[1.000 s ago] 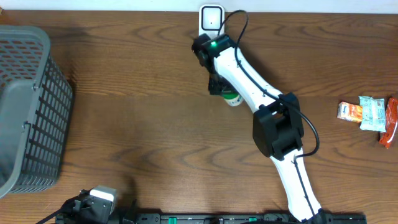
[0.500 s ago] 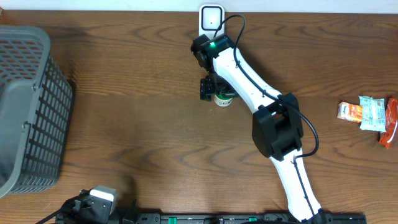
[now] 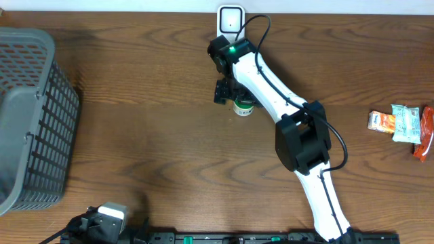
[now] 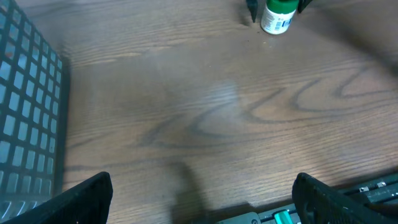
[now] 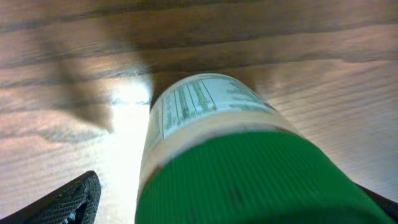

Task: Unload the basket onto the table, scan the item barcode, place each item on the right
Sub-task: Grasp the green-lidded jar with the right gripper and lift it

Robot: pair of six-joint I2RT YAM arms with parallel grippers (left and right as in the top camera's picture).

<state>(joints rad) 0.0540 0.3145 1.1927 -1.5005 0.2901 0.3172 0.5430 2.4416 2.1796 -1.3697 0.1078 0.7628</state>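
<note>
The bottle (image 5: 200, 104) is off-centre between the fingers of the robot's right gripper, so the robot should open them and centre them around the green cap (image 5: 249, 180) before it lifts the bottle to the scanner.
A white bottle (image 3: 244, 107) with a green cap stands upright on the wooden table, a short way in front of the white scanner (image 3: 230, 20) at the far edge. My right gripper (image 3: 237, 99) hangs over it, open. In the right wrist view the green cap (image 5: 249, 180) fills the space between the fingers, and the left finger (image 5: 68, 202) stands apart from the bottle. The bottle's printed label (image 5: 199, 99) faces up toward that camera. My left gripper (image 4: 205, 202) is open and empty near the front edge. The bottle (image 4: 278, 15) shows far off in its view.
A grey mesh basket (image 3: 34, 115) stands at the left edge, and its wall (image 4: 25, 112) shows in the left wrist view. Several snack packets (image 3: 400, 123) lie at the far right. The right arm (image 3: 302, 142) stretches diagonally across the table's middle right.
The right gripper has opened and let go of the bottle, which was tilted in its grip and now stands upright. The left arm has not moved.
</note>
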